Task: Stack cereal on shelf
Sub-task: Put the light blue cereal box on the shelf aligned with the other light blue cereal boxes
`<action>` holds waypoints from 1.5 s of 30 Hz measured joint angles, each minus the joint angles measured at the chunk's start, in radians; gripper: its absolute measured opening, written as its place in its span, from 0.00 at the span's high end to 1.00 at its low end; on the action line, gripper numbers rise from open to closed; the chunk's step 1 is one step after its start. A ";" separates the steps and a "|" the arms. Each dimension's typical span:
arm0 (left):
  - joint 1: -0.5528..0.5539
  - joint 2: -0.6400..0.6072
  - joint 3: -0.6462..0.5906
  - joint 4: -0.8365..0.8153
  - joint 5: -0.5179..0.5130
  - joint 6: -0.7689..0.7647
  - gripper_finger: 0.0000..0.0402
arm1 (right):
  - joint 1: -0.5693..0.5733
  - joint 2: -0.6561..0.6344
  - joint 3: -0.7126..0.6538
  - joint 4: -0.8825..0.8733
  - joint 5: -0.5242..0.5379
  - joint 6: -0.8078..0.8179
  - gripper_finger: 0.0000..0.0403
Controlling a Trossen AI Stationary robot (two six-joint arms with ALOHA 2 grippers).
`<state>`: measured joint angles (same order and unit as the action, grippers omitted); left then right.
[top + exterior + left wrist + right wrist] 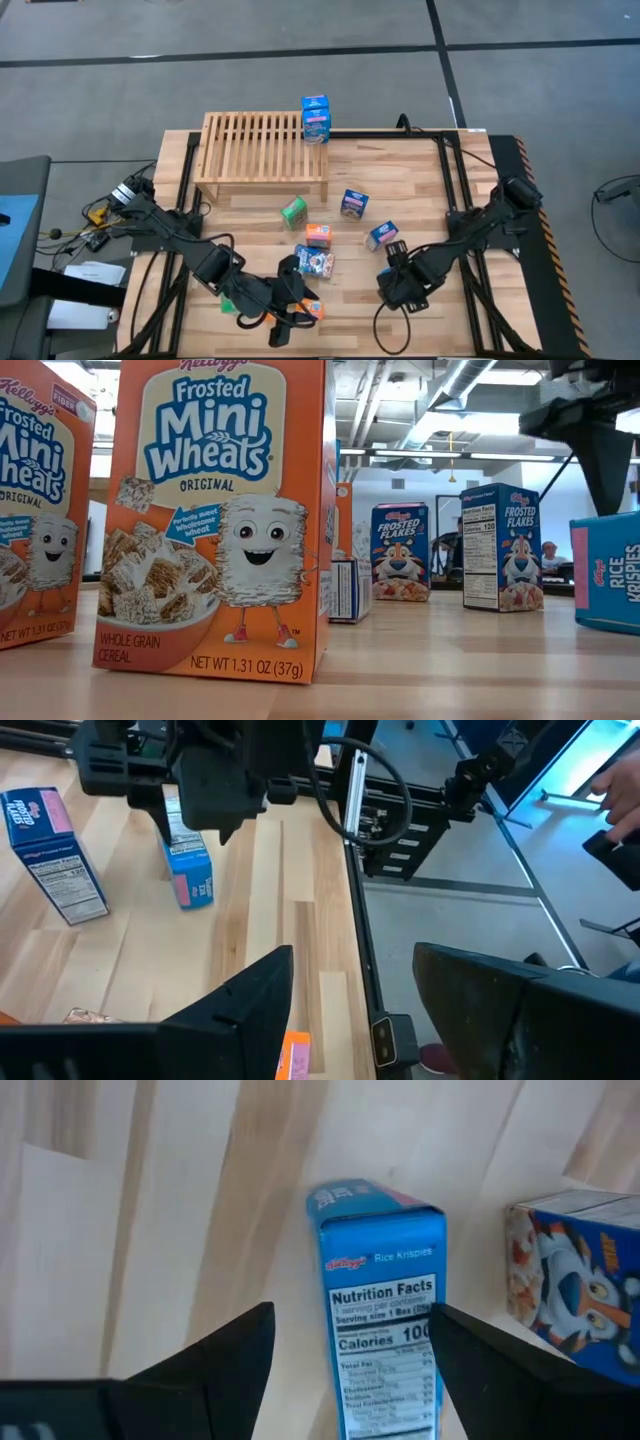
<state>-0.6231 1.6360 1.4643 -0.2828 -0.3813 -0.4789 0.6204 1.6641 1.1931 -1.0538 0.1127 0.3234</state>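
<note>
The Rice Krispies box (610, 574) is lying on its side, away from the shelf, so next my right gripper picks it up and holds its top end (358, 1197) out to my left gripper.
The light-wood slatted shelf (262, 145) stands at the table's far side, with two blue cereal boxes (315, 118) upright on its right end. Several more small boxes are scattered on the table in front of it. My right gripper (352, 1315) is open, its fingers on either side of a light-blue Rice Krispies box (385, 1320) (381, 235) without touching it. My left gripper (352, 960) (290, 297) is open near the table's near edge. An orange box (295, 1055) (312, 309) shows partly between its fingers; whether they touch it I cannot tell.
On the table lie or stand a green box (293, 211), an orange box (318, 235) and blue boxes (354, 203) (315, 262). The low view shows orange Mini Wheats boxes (220, 520) close up and Frosted Flakes boxes (400, 550) farther back. Black frame rails (450, 170) border the table.
</note>
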 joint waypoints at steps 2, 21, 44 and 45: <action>0.000 0.000 0.000 0.000 0.000 0.000 0.51 | -0.002 0.000 -0.018 0.022 -0.008 0.001 0.28; 0.000 0.000 0.000 -0.024 0.000 -0.023 0.51 | 0.003 -0.021 -0.057 0.090 0.044 0.045 0.73; -0.001 0.000 0.000 -0.016 -0.129 -0.008 0.51 | 0.042 -0.255 -0.057 0.213 0.302 0.325 0.98; -0.004 -0.001 0.000 -0.011 -0.162 -0.008 0.51 | 0.051 -0.265 -0.057 0.220 0.347 0.356 0.98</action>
<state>-0.6272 1.6350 1.4643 -0.2936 -0.5437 -0.4873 0.6715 1.3988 1.1358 -0.8341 0.4598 0.6789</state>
